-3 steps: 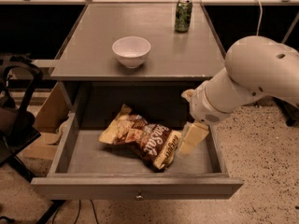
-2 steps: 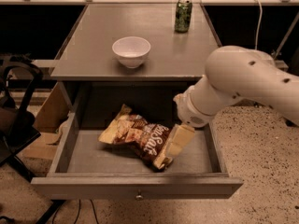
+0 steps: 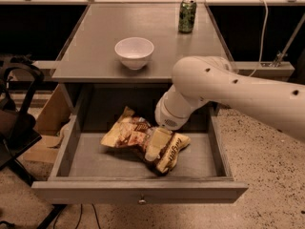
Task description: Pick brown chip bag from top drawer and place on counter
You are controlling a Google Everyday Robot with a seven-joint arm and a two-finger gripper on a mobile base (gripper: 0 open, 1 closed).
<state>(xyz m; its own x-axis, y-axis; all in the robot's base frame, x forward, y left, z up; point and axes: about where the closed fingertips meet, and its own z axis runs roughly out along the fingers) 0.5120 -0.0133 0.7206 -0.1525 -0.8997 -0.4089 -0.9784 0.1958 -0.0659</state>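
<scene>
The brown chip bag (image 3: 167, 154) will stay wide and bulky when I lift it, because the flared end (image 3: 123, 130) is puffed up off the drawer's bottom.
The brown chip bag (image 3: 127, 135) lies crinkled on the bottom of the open top drawer (image 3: 95, 162), near its middle. My white arm reaches in from the right, and its wrist hangs over the drawer's back. My gripper (image 3: 157, 148) points down into the drawer, right on the bag's middle-right part, and hides some of it. The counter (image 3: 90, 56) above the drawer is grey and flat.
A white bowl (image 3: 134, 52) stands near the counter's front middle. A green can (image 3: 187, 15) stands at the back right. A cardboard box (image 3: 47, 123) and a black chair (image 3: 14, 109) are left of the cabinet. Speckled floor lies to the right.
My arm has swung left across the drawer. My gripper has gone from beside the bag's right end to on top of the bag. The bag has not moved.
</scene>
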